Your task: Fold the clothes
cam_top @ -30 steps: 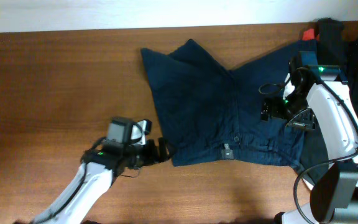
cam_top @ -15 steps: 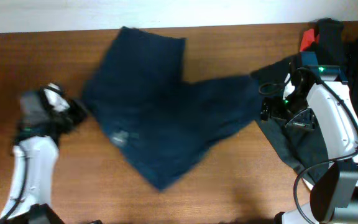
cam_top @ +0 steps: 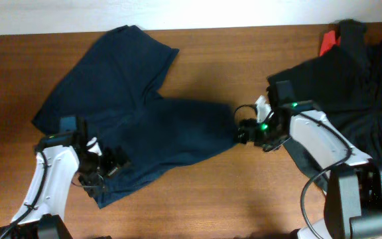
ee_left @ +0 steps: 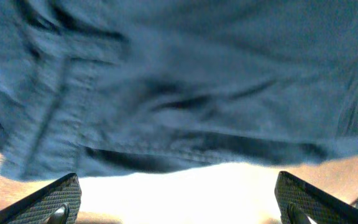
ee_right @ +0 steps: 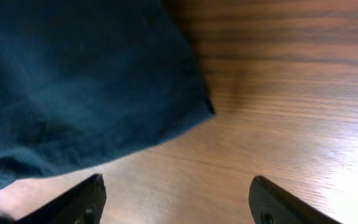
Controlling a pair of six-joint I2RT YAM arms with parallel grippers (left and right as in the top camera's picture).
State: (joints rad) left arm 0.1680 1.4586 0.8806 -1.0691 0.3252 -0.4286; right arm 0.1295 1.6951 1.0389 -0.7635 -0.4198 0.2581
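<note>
Next, my left gripper takes hold of the waist (cam_top: 98,192) while my right gripper holds the leg's hem, and then both should lay the legs together, because the shorts' legs splay apart (cam_top: 162,99).
The dark navy shorts (cam_top: 134,116) lie spread on the left half of the wooden table, one leg towards the far left, the other pointing right. My left gripper (cam_top: 115,162) is open at the shorts' near edge, its fingertips wide apart with a seamed hem (ee_left: 166,146) just ahead of them. My right gripper (cam_top: 241,131) is open and empty beside the right leg's corner (ee_right: 191,112), over bare wood.
A pile of black garments (cam_top: 340,86) covers the right side of the table under the right arm. A small red cloth (cam_top: 328,41) shows at the far right edge. The far table edge meets a white wall.
The shorts were dragged left across the table, off the black pile, and now lie flatter. My left gripper has moved left. My right gripper moved left to the leg's corner.
</note>
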